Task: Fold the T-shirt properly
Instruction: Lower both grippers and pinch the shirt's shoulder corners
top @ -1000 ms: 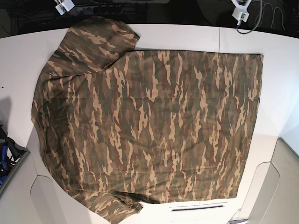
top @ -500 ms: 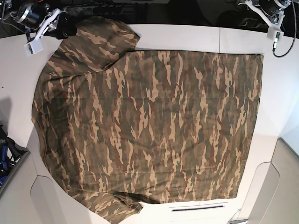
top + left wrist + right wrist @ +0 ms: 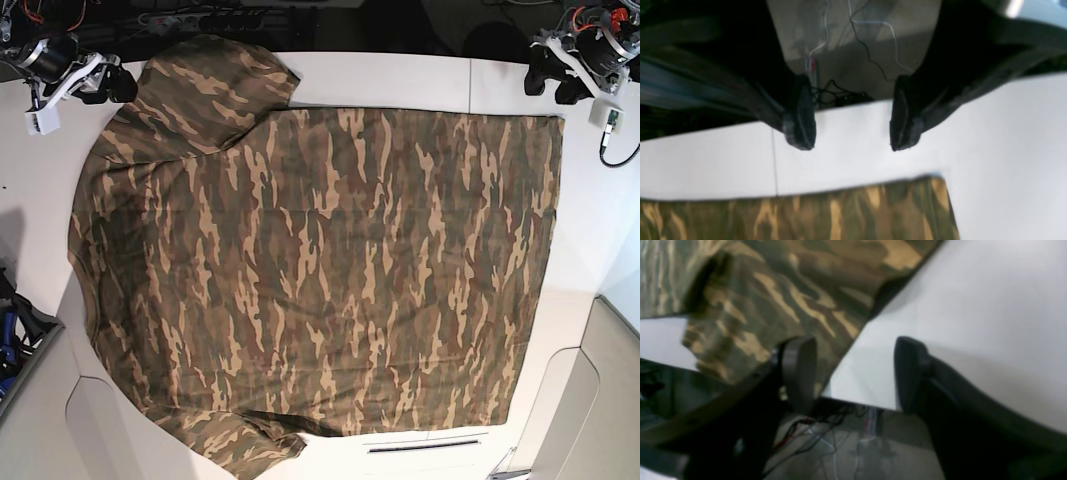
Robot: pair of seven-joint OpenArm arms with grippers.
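Observation:
I expect the near sleeve [image 3: 205, 92] to follow and drape over the T-shirt's body when I fold inward, because it sticks out creased past the T-shirt's near edge [image 3: 295, 109].
The camouflage T-shirt [image 3: 320, 260] lies spread flat on the white table [image 3: 400, 80], sleeves at the far left and near left, hem toward the right. My left gripper [image 3: 553, 87] is open and empty over bare table just beyond the shirt's far right hem corner [image 3: 933, 200]; in the left wrist view the gripper [image 3: 851, 133] has its jaws wide apart. My right gripper [image 3: 112, 88] is open and empty at the far left sleeve [image 3: 773, 300]. In the right wrist view the gripper [image 3: 855, 373] has one finger [image 3: 800, 370] over the sleeve edge.
Cables [image 3: 870, 50] lie on the floor beyond the table's far edge. A grey bin [image 3: 25, 345] with blue things sits at the left edge. A seam [image 3: 470, 85] crosses the table. A narrow slot [image 3: 425, 445] lies near the front edge.
Both grippers have come in from the far edge toward the shirt: the left one to the far right hem corner, the right one to the far left sleeve. The shirt has not moved.

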